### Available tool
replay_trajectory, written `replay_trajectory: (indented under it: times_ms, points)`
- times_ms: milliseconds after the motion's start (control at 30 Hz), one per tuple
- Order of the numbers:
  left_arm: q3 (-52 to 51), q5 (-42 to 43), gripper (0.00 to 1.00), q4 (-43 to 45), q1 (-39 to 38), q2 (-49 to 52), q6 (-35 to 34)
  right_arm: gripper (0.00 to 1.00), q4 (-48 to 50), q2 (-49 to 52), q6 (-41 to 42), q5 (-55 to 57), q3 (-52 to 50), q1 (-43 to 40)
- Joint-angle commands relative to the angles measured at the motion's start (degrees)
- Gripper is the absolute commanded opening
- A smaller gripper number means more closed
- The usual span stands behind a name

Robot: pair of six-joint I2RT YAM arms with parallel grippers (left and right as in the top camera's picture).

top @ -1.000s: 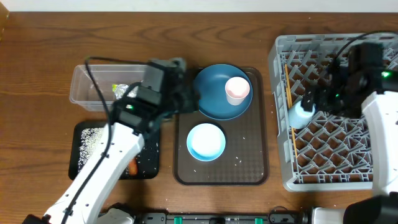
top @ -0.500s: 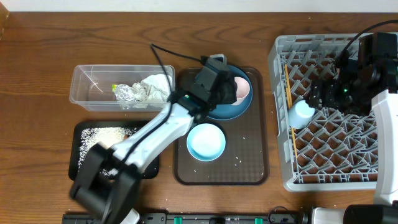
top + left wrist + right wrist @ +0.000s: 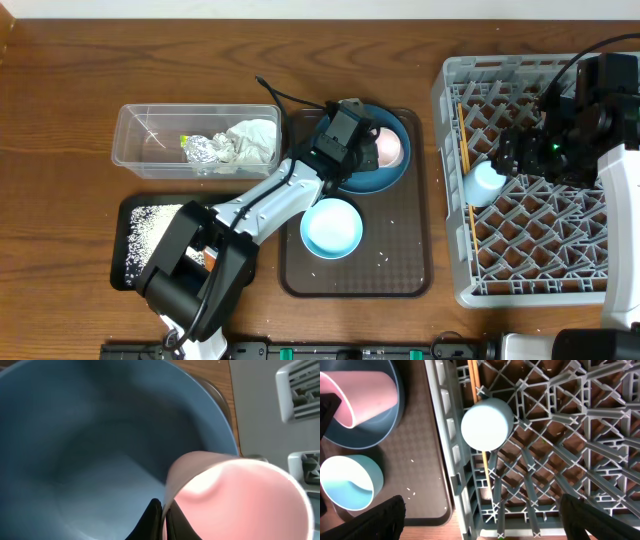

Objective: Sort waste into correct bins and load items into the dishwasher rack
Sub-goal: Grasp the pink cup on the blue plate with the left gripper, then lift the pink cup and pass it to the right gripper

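My right gripper should take the pink cup (image 3: 391, 149) and put it in the dishwasher rack (image 3: 508, 107), since my left gripper holds it over the dark-blue dish, away from the rack.
My left gripper (image 3: 362, 140) reaches into the dark-blue dish (image 3: 385, 178) on the brown tray and is shut on the pink cup's (image 3: 390, 150) rim. In the left wrist view the fingers (image 3: 152, 522) pinch the wall of the tilted pink cup (image 3: 240, 500) over the dish (image 3: 90, 450). My right gripper (image 3: 485, 515) hangs open above the dishwasher rack (image 3: 455, 180), empty. The light-blue cup (image 3: 487, 425) lies in the rack beside the chopsticks (image 3: 472, 380). The pale-blue bowl (image 3: 331, 228) sits on the tray.
The clear tub (image 3: 135, 150) holds the foil wrapper (image 3: 200, 150) and tissue (image 3: 250, 140). The black tray (image 3: 135, 275) holds rice (image 3: 150, 225). A few grains lie on the brown serving tray (image 3: 400, 250). My left arm crosses the black tray.
My left arm swung right from the clear tub to the dark-blue dish and shut on the pink cup's rim. The right arm shifted slightly, then held still.
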Motion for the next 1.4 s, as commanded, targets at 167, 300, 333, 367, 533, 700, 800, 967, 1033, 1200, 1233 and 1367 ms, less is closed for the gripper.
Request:
replay_trajectory:
  times_ms: [167,300,333,367,533,700,800,967,1033,1200,1233,1367]
  points:
    - [1.33,14.27,0.06,-1.81,6.8,-12.57,-5.29,0.99,0.33,-0.5,-16.0,-24.72,0.9,-1.07]
    - [1.33,35.26,0.06,-1.9,13.57,-18.05,-13.29,0.99,-1.79,-0.5,-29.24,-42.27,0.87,-2.75]
    - [1.33,40.65,0.06,-1.86,15.15,-18.78,-14.86,0.99,-2.62,-0.5,-32.3,-45.53,0.87,-2.95]
    - [1.33,44.72,0.06,-1.86,16.31,-19.19,-15.76,0.99,-3.41,-0.5,-35.01,-48.17,0.87,-2.99]
    - [1.33,63.25,0.06,-1.73,18.93,-19.28,-18.12,0.99,-4.48,-0.5,-43.54,-57.37,0.87,-2.82]
    - [1.33,68.52,0.06,-1.7,17.14,-19.26,-18.16,0.99,-3.74,-0.44,-47.04,-63.23,0.87,-1.7]
    - [1.33,68.81,0.06,-1.36,15.67,-19.26,-19.45,0.99,-3.28,-0.31,-47.08,-63.41,0.85,-0.92]
    - [1.33,69.92,0.06,2.51,13.9,-19.26,-21.62,0.99,-2.16,-0.22,-47.04,-63.28,0.42,0.81]
    - [1.33,69.72,0.06,3.48,13.73,-19.26,-21.79,0.99,-2.16,-0.22,-47.06,-63.21,0.39,1.75]
    - [1.33,69.77,0.06,3.45,13.73,-19.26,-21.79,0.99,-1.62,-0.22,-47.06,-62.23,-0.33,5.22]
    - [1.33,69.77,0.06,3.45,13.73,-19.26,-21.79,0.99,-1.25,-0.22,-47.01,-62.25,-0.66,5.9]
    - [1.33,69.79,0.06,3.43,13.73,-19.26,-21.79,0.88,0.15,-0.22,-47.01,-62.16,-1.46,7.89]
